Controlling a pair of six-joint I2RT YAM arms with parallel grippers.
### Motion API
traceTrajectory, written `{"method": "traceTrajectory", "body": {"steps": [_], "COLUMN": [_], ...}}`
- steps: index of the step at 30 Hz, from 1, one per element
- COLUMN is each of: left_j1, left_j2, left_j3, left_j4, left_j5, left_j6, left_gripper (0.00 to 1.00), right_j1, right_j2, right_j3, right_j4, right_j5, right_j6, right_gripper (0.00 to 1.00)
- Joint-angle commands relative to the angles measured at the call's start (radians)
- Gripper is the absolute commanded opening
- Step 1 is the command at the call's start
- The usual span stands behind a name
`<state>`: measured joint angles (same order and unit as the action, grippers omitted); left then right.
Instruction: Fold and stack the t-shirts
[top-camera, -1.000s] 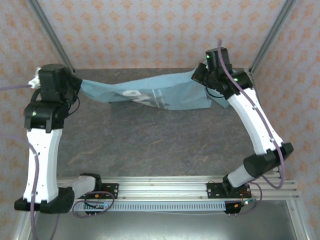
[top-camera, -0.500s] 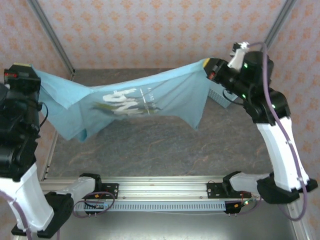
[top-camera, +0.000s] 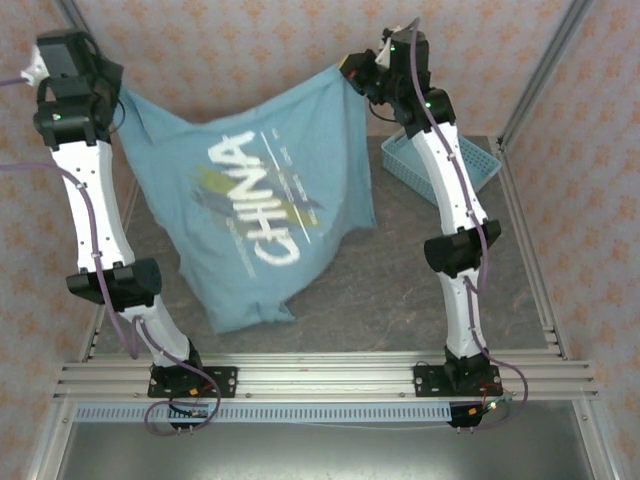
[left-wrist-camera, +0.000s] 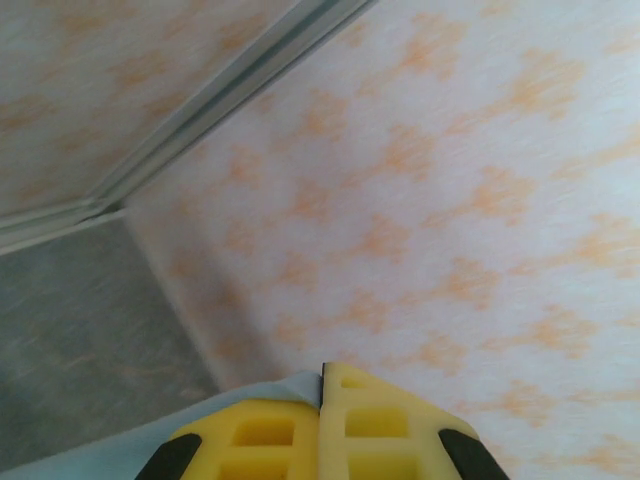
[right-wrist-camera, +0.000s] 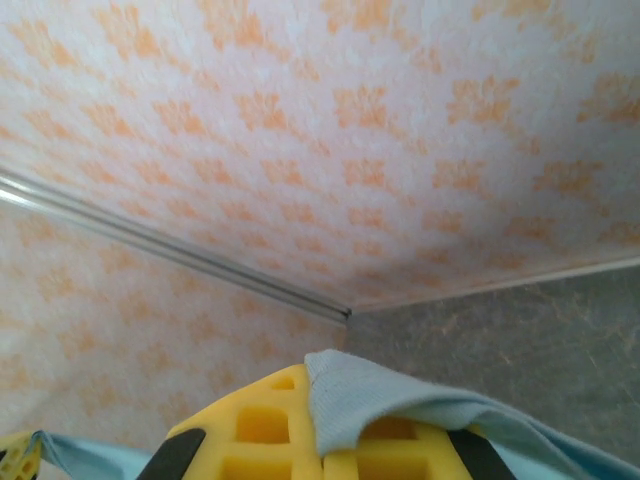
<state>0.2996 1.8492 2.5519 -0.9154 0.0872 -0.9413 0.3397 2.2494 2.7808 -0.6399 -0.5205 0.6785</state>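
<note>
The t-shirt's lower part (top-camera: 242, 308) trails toward the front, so the robot's left gripper should draw back to the front edge (top-camera: 190, 340) together with the right gripper to spread the t-shirt flat.
A light blue t-shirt (top-camera: 255, 210) with white "CHINA" lettering hangs spread out between both raised arms, its lower part drooping to the table near the front left. My left gripper (top-camera: 122, 92) is shut on its upper left corner; the yellow fingers (left-wrist-camera: 380, 425) pinch blue cloth (left-wrist-camera: 130, 445). My right gripper (top-camera: 350, 72) is shut on the upper right corner, with a fold of t-shirt cloth (right-wrist-camera: 390, 405) draped over the yellow fingers (right-wrist-camera: 265, 420).
A light blue perforated plastic basket (top-camera: 470, 160) stands at the back right of the grey table (top-camera: 400, 290), behind the right arm. Patterned walls and metal frame posts (top-camera: 545, 60) close in the back and sides.
Both arms have swung high up and back, swinging the already lifted t-shirt with them. It went from hanging in a narrow stretch between the raised grippers to hanging spread with the lettering showing. The basket has come into view.
</note>
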Motion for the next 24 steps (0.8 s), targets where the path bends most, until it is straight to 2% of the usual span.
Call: {"method": "traceTrajectory", "body": {"steps": [1, 5, 9, 12, 15, 17, 19, 22, 24], "left_j1": [0.020, 0.022, 0.021, 0.021, 0.018, 0.008, 0.002, -0.012, -0.033], "left_j2": [-0.077, -0.178, -0.339, -0.529, -0.723, -0.846, -0.948, -1.066, -1.123], "left_j3": [0.215, 0.175, -0.013, -0.377, -0.830, -1.105, -1.341, -1.636, -1.781], "left_j4": [0.099, 0.190, 0.144, 0.135, 0.127, 0.096, 0.071, 0.009, -0.022], "left_j5": [0.100, 0.102, 0.068, 0.064, 0.075, 0.062, 0.052, 0.070, 0.096], "left_j6": [-0.004, -0.010, -0.003, -0.024, -0.097, -0.110, -0.118, -0.166, -0.203], "left_gripper": [0.00, 0.00, 0.00, 0.00, 0.00, 0.00, 0.00, 0.00, 0.00], "right_j1": [-0.073, -0.139, -0.179, -0.181, -0.162, -0.127, -0.094, -0.068, -0.045], "right_j2": [-0.045, -0.068, -0.077, -0.083, -0.088, -0.132, -0.228, -0.383, -0.467], "right_j3": [0.077, 0.074, 0.065, 0.005, -0.112, -0.300, -0.587, -1.040, -1.276], "right_j4": [0.136, 0.210, 0.122, 0.008, -0.136, -0.194, -0.128, 0.024, 0.099], "right_j5": [-0.018, -0.027, -0.036, -0.074, -0.091, -0.049, 0.010, 0.089, 0.125], "right_j6": [0.086, 0.104, 0.074, 0.027, -0.042, -0.127, -0.151, -0.070, -0.033], "right_gripper": [0.00, 0.00, 0.00, 0.00, 0.00, 0.00, 0.00, 0.00, 0.00]}}
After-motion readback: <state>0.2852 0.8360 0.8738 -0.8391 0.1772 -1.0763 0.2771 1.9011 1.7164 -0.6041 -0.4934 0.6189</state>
